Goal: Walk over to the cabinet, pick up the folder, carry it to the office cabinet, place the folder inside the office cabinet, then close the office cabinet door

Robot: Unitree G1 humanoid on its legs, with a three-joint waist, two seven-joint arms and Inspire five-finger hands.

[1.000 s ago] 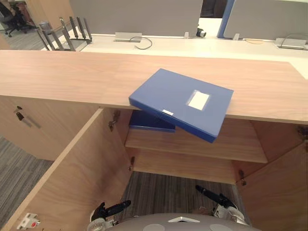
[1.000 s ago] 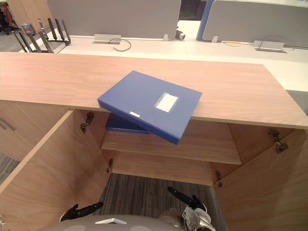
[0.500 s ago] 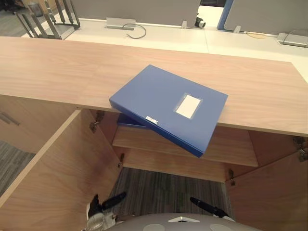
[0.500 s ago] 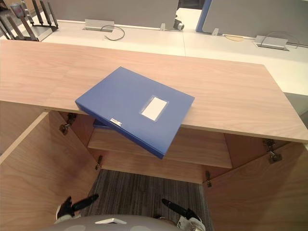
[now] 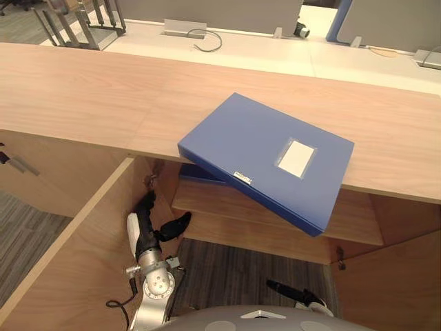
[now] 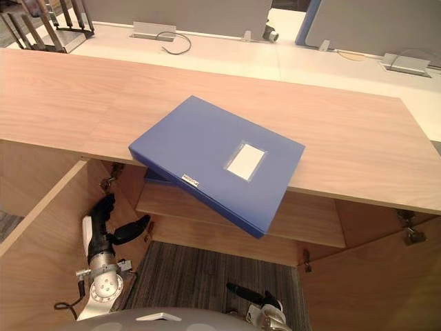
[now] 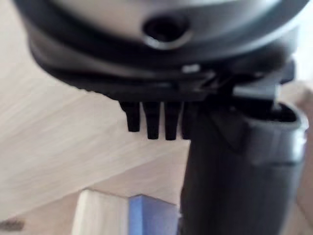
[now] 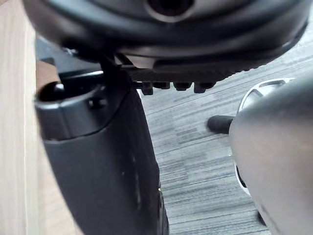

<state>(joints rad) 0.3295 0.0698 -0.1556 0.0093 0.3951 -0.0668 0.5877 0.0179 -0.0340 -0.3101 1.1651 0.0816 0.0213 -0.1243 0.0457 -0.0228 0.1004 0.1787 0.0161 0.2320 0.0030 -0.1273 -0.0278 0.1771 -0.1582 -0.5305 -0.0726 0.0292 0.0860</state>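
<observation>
I expect the blue folder point(image 5: 262, 152) to stay stiff and shut when I lift it, because the overhanging corner point(image 5: 315, 224) stays straight and the folder's thick side is closed.
A blue folder point(image 5: 265, 155) with a white label lies flat on the wooden cabinet top point(image 5: 83, 96). One corner of it hangs over the front edge. My left hand point(image 5: 145, 221) is raised below that edge, in front of the open cupboard, with straight fingers and the thumb spread; it touches nothing. In the left wrist view its fingers point(image 7: 151, 122) point at the wood, with a patch of blue point(image 7: 151, 215) beyond. My right hand point(image 5: 289, 291) hangs low over the carpet with straight fingers and holds nothing.
A second blue folder point(image 5: 200, 174) lies on the inner shelf point(image 5: 358, 221) under the top. The left door point(image 5: 76, 262) and the right door point(image 5: 406, 276) stand wide open. Grey carpet point(image 5: 241, 269) lies between them. White desks point(image 5: 241, 52) with partitions stand behind.
My left arm has come up from beside my body to the height of the shelf. The camera has shifted; the folder lies where it was. The right hand stays low.
</observation>
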